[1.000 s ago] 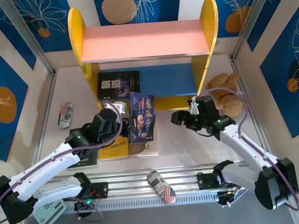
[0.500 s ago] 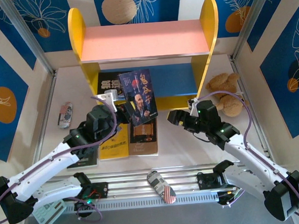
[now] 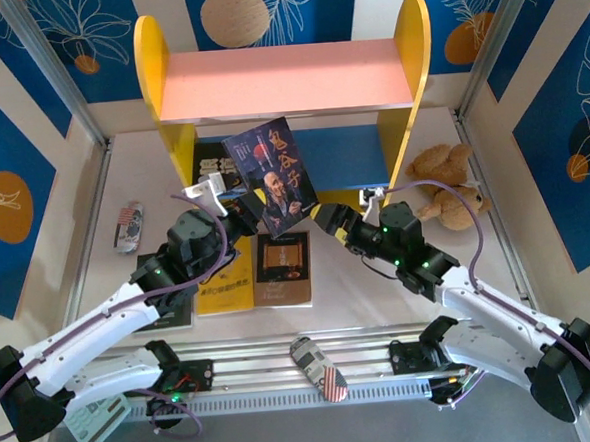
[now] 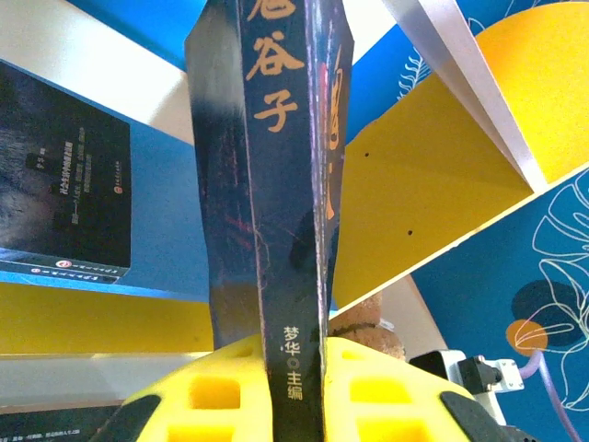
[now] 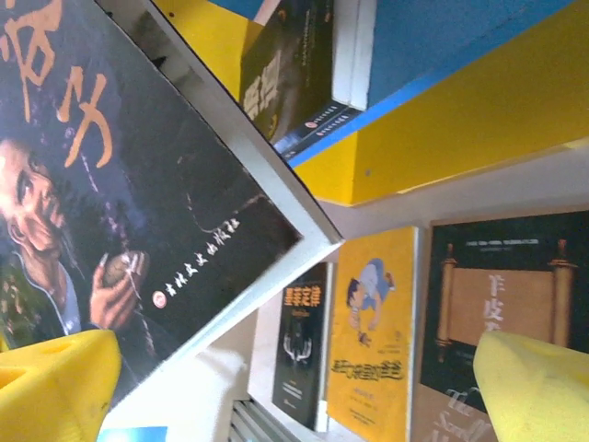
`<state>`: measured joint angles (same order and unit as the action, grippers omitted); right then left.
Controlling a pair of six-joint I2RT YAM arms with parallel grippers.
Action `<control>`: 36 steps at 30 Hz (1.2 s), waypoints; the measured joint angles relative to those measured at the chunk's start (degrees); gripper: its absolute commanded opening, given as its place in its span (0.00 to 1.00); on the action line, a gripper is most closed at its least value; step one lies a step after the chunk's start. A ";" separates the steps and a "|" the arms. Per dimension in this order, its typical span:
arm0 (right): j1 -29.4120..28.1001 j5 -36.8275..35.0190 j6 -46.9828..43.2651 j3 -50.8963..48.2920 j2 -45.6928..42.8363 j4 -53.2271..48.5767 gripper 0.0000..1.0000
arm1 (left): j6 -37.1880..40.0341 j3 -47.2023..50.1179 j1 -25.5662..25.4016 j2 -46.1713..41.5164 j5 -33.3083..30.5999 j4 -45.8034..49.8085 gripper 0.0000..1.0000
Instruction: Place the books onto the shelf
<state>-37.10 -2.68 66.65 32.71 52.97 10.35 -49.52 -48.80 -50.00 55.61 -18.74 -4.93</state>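
I can keep moving my right gripper in until its fingers close on the free page edge [image 3: 311, 187], as my left gripper holds the dark blue book's spine [image 3: 241, 173].
My left gripper [image 3: 243, 216] is shut on the lower edge of the dark blue portrait book [image 3: 272, 175], holding it upright and tilted in front of the shelf [image 3: 286, 79]. In the left wrist view its spine [image 4: 276, 184] stands clamped between my yellow pads [image 4: 212, 396]. My right gripper [image 3: 330, 222] is open just right of that book's cover [image 5: 120, 184]. A black book with white characters [image 3: 214, 164] lies on the blue lower board [image 3: 346, 156]. On the table lie the yellow book [image 3: 225, 277], the brown-black one with an orange panel [image 3: 283, 267] and a black gold-titled one [image 5: 299, 350].
A brown plush toy [image 3: 452, 196] sits at the right beside the shelf's yellow side panel [image 3: 412, 94]. Two small striped cases lie on the table, one at the left [image 3: 128, 228] and one on the front rail [image 3: 319, 368]. Patterned walls close in both sides.
My left gripper lifted the dark blue book off the stack and carried it up toward the shelf. My right arm swung left toward the book and its jaws spread wider.
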 measured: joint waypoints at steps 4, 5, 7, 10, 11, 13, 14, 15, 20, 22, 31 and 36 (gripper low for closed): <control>-2.54 -1.81 2.80 0.07 3.28 4.61 0.99 | -1.25 0.52 0.00 0.09 -0.42 -2.05 0.00; -3.08 -2.14 3.32 0.09 4.04 5.64 0.99 | -1.49 0.74 0.00 0.09 -0.48 -2.78 0.00; -4.33 -3.08 4.66 0.33 5.86 7.63 0.99 | -2.14 1.14 0.00 0.15 -0.50 -3.78 0.00; -5.88 -4.39 6.54 0.61 8.02 10.36 0.99 | -2.78 1.40 -0.04 0.66 -0.68 -5.38 0.00; -6.27 -4.90 7.13 0.63 8.55 11.32 0.99 | -2.97 1.46 -0.07 0.83 -0.85 -5.79 0.00; -7.13 -6.08 8.63 0.63 9.73 13.33 1.00 | -3.19 1.73 -0.15 1.07 -1.20 -6.64 0.00; -7.48 -6.60 9.22 0.63 10.16 14.12 1.00 | -3.23 1.81 -0.17 1.14 -1.31 -6.82 0.00; -7.96 -7.30 10.05 0.63 10.71 15.17 1.00 | -3.39 1.95 -0.24 1.16 -1.51 -7.06 0.00; -10.10 -10.64 13.51 0.63 12.55 19.08 0.99 | -4.02 3.04 -0.83 1.16 -2.84 -9.07 0.00; -10.82 -11.93 14.97 0.63 13.20 20.37 0.99 | -4.09 3.56 -0.98 1.14 -3.39 -9.70 0.00; -13.99 -16.72 20.33 0.59 15.23 26.56 0.87 | -4.68 5.79 -2.27 1.14 -4.26 -11.96 0.00; -14.21 -18.60 21.42 0.55 15.23 28.28 0.76 | -5.09 6.25 -2.43 1.14 -4.26 -13.11 0.00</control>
<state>-51.31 -21.28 88.07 33.26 68.20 38.63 -54.61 -42.54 -52.42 56.75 -23.00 -18.04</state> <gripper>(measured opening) 0.798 0.145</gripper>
